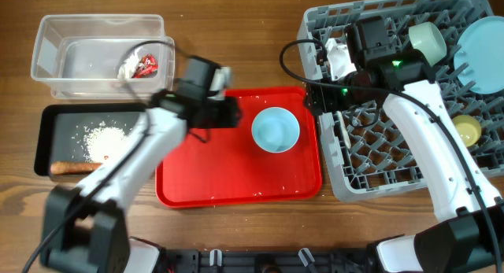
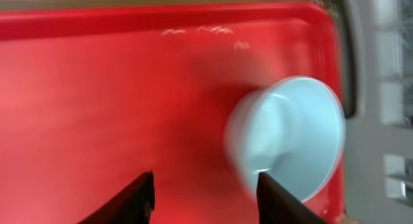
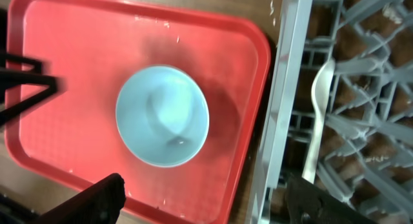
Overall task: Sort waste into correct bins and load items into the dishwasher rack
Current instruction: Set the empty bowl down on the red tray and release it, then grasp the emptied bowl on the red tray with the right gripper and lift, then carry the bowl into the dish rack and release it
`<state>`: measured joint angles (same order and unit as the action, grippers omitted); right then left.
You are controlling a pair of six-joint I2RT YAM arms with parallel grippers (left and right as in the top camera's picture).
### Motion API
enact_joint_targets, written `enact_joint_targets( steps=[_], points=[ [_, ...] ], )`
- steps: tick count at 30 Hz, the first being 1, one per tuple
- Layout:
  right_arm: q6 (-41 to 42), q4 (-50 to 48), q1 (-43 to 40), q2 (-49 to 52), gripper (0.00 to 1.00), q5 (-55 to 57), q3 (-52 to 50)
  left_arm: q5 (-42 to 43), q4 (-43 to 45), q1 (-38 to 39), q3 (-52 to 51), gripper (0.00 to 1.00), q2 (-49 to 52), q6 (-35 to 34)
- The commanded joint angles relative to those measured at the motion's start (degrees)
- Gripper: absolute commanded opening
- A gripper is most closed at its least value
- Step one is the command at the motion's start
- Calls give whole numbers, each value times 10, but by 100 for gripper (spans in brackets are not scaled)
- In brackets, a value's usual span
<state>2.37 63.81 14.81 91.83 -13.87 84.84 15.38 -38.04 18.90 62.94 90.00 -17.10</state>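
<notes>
With the light blue bowl (image 1: 275, 130) near the grey rack, my left gripper should back off before my right gripper takes the bowl's rack-side rim (image 1: 298, 127) and loads it.
A light blue bowl (image 1: 276, 130) stands upright on the red tray (image 1: 205, 178). My left gripper (image 1: 234, 112) is open and empty just left of the bowl; in the left wrist view (image 2: 205, 185) the bowl (image 2: 290, 140) lies by its right finger. My right gripper (image 1: 316, 97) is open and empty over the gap between tray and grey rack (image 1: 378, 175), with the bowl (image 3: 162, 115) ahead of its fingers (image 3: 206, 198). The rack holds a mint-green bowl (image 1: 429, 38), a pale blue plate (image 1: 484, 45), a yellow cup (image 1: 467, 130) and a white spoon (image 1: 344, 135), which also shows in the right wrist view (image 3: 319, 121).
The clear tub (image 1: 47, 60) at the back left holds the red-and-white wrapper (image 1: 144, 66). The black tray (image 1: 47, 139) in front of it holds white crumbs (image 1: 102, 138) and a brown stick (image 1: 75, 168). A few crumbs lie on the red tray.
</notes>
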Motion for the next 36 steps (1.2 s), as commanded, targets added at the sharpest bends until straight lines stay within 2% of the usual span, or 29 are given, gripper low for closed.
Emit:
enact_joint_targets(
  steps=[1, 4, 8, 13, 18, 20, 21, 22, 23, 24, 29, 31, 33, 36],
  points=[
    [26, -21, 3, 7, 82, -7, -2, -11, -73, -110, 4, 58, -77, -1],
    [27, -42, 35, 14, 82, -7, -2, -11, -145, -227, 4, 63, -102, -1],
    [56, -45, 81, 64, 82, 58, -2, -11, -169, -309, 4, 65, -102, -1],
    [101, -47, 87, 151, 78, 74, -2, -11, -169, -327, 4, 67, -102, -1],
    [129, -49, 87, 237, 69, 101, -2, -11, -169, -327, 4, 68, -102, -1],
    [129, -53, 87, 259, 60, 101, -2, -11, -169, -327, 4, 68, -102, -1],
    [128, -53, 87, 269, 50, 101, -2, -11, -169, -327, 4, 68, -102, -1],
    [128, -53, 88, 277, 27, 101, -2, -11, -169, -327, 4, 68, -102, -1],
    [128, -52, 88, 277, 14, 101, -2, -11, -169, -327, 4, 68, -102, -1],
    [128, -52, 88, 276, 4, 101, -2, -11, -169, -327, 4, 68, -102, -1],
    [128, -20, 80, 232, 4, 108, 32, -11, -169, -327, 4, 68, -102, -1],
    [125, -4, 71, 173, 4, 138, 59, -11, -169, -327, 4, 68, -102, -1],
    [110, -2, 62, 112, 5, 193, 79, -11, -170, -327, 4, 68, -102, -1],
    [103, -36, 50, 25, 4, 354, 86, -11, -169, -327, 4, 68, -102, -1]
  ],
)
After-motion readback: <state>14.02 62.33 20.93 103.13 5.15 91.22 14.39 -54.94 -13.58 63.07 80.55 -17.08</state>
